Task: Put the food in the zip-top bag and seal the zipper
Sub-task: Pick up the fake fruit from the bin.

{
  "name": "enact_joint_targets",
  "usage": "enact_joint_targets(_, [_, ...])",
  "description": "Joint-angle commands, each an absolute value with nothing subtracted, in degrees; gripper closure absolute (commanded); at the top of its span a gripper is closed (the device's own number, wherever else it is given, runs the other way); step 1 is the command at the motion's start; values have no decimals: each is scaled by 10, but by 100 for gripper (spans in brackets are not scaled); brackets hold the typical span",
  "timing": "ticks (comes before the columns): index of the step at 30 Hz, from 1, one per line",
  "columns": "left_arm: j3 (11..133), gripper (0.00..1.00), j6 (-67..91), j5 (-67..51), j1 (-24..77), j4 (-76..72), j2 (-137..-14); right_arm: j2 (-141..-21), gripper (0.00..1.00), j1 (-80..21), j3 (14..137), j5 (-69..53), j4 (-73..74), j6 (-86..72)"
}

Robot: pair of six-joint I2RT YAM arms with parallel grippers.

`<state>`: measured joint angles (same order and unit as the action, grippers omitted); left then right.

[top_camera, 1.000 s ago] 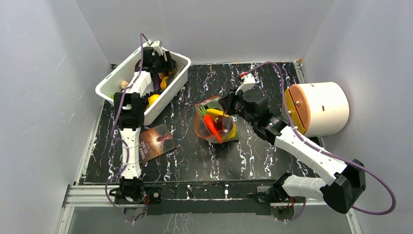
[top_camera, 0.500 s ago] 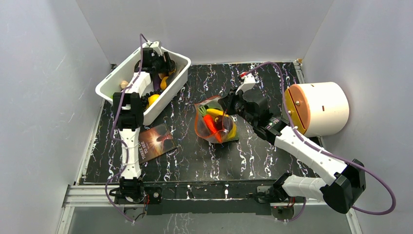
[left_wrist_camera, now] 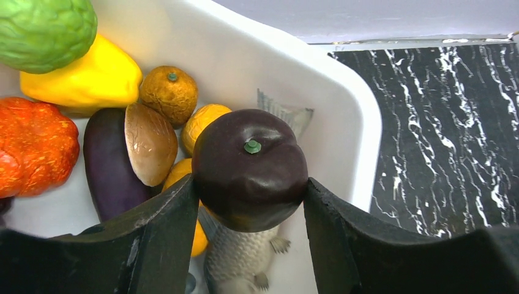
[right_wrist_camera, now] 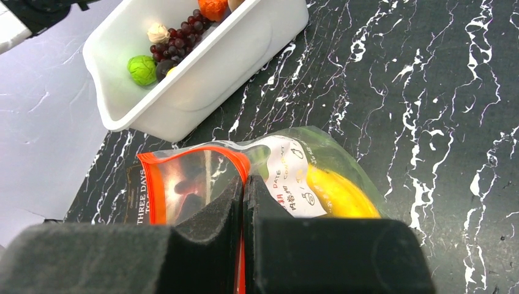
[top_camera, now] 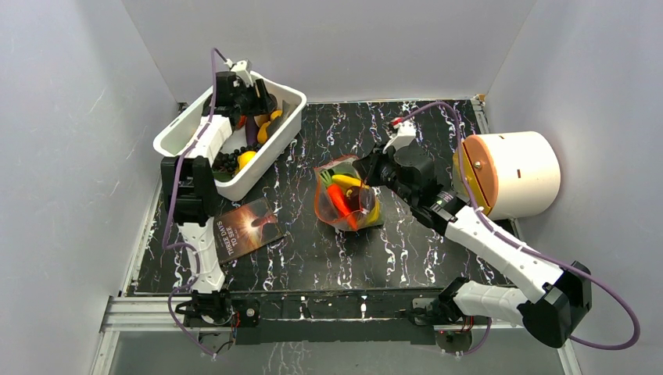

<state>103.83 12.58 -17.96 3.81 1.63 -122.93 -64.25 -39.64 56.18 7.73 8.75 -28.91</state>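
Observation:
The maroon fruit [left_wrist_camera: 250, 170] is clear of the tub's foods and the bag's opening [top_camera: 326, 197] is open toward it, so my left gripper should go on moving before it releases in there.
My left gripper [left_wrist_camera: 248, 184] is shut on a dark maroon round fruit [left_wrist_camera: 250, 165] and holds it over the far end of the white tub [left_wrist_camera: 361, 122]; in the top view the gripper [top_camera: 254, 98] is over that tub. My right gripper [right_wrist_camera: 243, 184] is shut on the red-orange zipper [right_wrist_camera: 153, 184] at the mouth of the clear zip-top bag [right_wrist_camera: 287, 171]. It holds the mouth open towards the left at mid-table [top_camera: 366, 170]. The bag [top_camera: 344, 205] holds a banana [right_wrist_camera: 336, 193], a carrot [top_camera: 338, 199] and a green leafy piece [top_camera: 327, 176].
The tub [top_camera: 176, 133] at the back left holds several more toy foods: a yellow pepper [left_wrist_camera: 79, 76], an eggplant [left_wrist_camera: 107, 159], a fish [left_wrist_camera: 238, 263], grapes [right_wrist_camera: 180, 37]. A dark booklet [top_camera: 246, 228] lies front left of the bag. A big white cylinder [top_camera: 512, 173] stands at the right.
My left arm has swung left and lifted the dark fruit slightly within the tub. My right gripper has kept its hold on the bag and shifted slightly.

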Motion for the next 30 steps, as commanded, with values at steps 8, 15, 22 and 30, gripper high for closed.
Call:
enact_joint_targets(8, [947,56,151,-217,36,57,-1062,-604,100,-396,551,91,20,-319])
enact_joint_targets(15, [816,56,200,-311,37,13,-957,-611,100,-395,546,79,14,-347])
enact_joint_targets(22, [721,57,196,-398,37,40,-871,-619,100,-396,543,84,6,-347])
enact_joint_targets(30, [660,56,174,-470,47,57,-787,-635,100,-396,556,87,10,-347])
